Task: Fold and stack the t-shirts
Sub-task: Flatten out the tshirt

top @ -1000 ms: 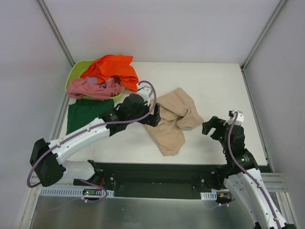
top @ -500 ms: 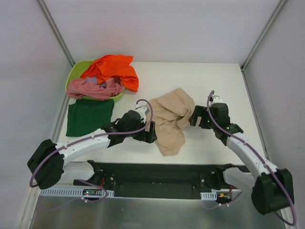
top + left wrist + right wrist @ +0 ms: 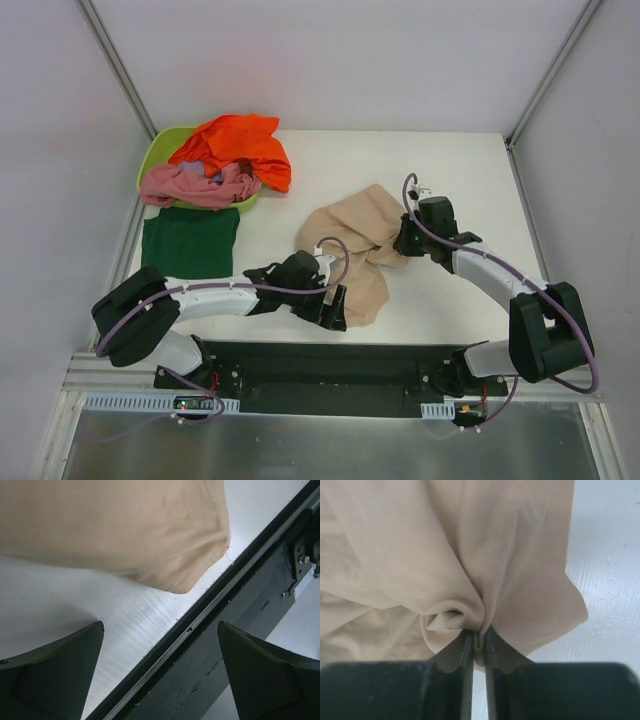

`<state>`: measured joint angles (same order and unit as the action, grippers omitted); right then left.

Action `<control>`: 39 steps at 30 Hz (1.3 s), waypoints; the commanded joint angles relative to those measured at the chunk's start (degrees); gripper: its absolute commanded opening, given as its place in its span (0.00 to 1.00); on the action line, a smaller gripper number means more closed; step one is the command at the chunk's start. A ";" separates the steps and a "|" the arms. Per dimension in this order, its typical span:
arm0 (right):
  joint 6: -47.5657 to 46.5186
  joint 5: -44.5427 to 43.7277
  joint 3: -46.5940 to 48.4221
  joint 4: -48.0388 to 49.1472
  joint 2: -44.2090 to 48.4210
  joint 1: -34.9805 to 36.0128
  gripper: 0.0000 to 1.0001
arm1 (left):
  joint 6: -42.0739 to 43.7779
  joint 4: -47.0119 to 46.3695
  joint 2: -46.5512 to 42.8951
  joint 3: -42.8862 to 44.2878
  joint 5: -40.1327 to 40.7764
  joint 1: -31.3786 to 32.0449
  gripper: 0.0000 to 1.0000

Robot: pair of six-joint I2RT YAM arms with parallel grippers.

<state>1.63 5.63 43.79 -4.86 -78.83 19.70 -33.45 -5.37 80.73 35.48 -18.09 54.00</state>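
Observation:
The beige t-shirt lies crumpled next to the right gripper's pinched fold (image 3: 393, 246), so the robot's left gripper should grab the shirt's opposite side (image 3: 306, 234) and pull it toward the tub.
A crumpled beige t-shirt (image 3: 355, 245) lies in the middle of the table. My right gripper (image 3: 404, 242) is shut on a pinched fold at its right edge (image 3: 478, 630). My left gripper (image 3: 338, 308) stands open low by the shirt's near corner (image 3: 190, 575), over the table's front edge, nothing between its fingers (image 3: 60, 665). A folded dark green t-shirt (image 3: 190, 242) lies flat at the left. An orange t-shirt (image 3: 240, 145) and a pink t-shirt (image 3: 195, 186) are heaped on a lime-green tub (image 3: 160, 155) at the back left.
The black mounting rail (image 3: 330, 365) runs along the table's near edge, right under my left gripper (image 3: 240, 620). White walls with metal posts (image 3: 120, 70) enclose the table on three sides.
My right arm reached left to the beige shirt's right edge and its gripper shut on a fold. My left arm slid down along the shirt toward the near edge, staying open.

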 commanded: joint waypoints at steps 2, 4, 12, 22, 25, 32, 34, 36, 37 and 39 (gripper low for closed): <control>0.47 -1.58 0.86 2.49 3.85 0.78 0.01 | -4.07 -2.02 4.78 3.45 -0.02 1.90 0.97; 1.27 -2.72 -0.37 2.49 6.04 0.77 0.01 | -5.65 -1.93 6.36 4.59 1.12 2.69 0.96; 1.71 -4.39 -4.77 0.39 14.22 0.77 0.01 | -9.44 3.24 11.99 10.12 4.63 4.62 0.84; 0.39 -7.82 -7.05 -1.38 19.94 0.77 0.01 | -8.83 11.25 15.07 13.56 8.94 4.89 0.44; -0.04 -8.53 -7.40 -1.73 20.64 0.69 0.01 | -8.47 13.62 14.28 14.61 12.45 4.89 0.10; -0.14 -16.16 -7.32 -5.06 23.27 0.69 0.01 | -4.96 22.41 6.56 15.41 25.89 3.40 0.00; 0.39 -19.32 -7.40 -5.94 24.85 0.51 0.01 | -3.99 23.64 2.96 14.53 28.62 1.82 0.00; 0.74 -21.70 -7.14 -6.65 27.05 0.34 0.01 | -3.55 24.26 -0.73 13.74 30.73 -0.37 0.00; 0.83 -22.84 -6.88 -7.00 28.02 0.25 0.01 | -3.20 24.44 -2.75 13.56 31.96 -1.34 0.00; 0.40 -25.56 -6.09 -7.88 30.56 -0.01 0.01 | -2.06 24.70 -6.70 13.56 34.42 -3.62 0.00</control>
<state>2.09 -11.73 36.62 -11.44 -53.28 20.34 -38.72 16.16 82.08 49.36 7.29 54.13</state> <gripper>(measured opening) 0.037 0.009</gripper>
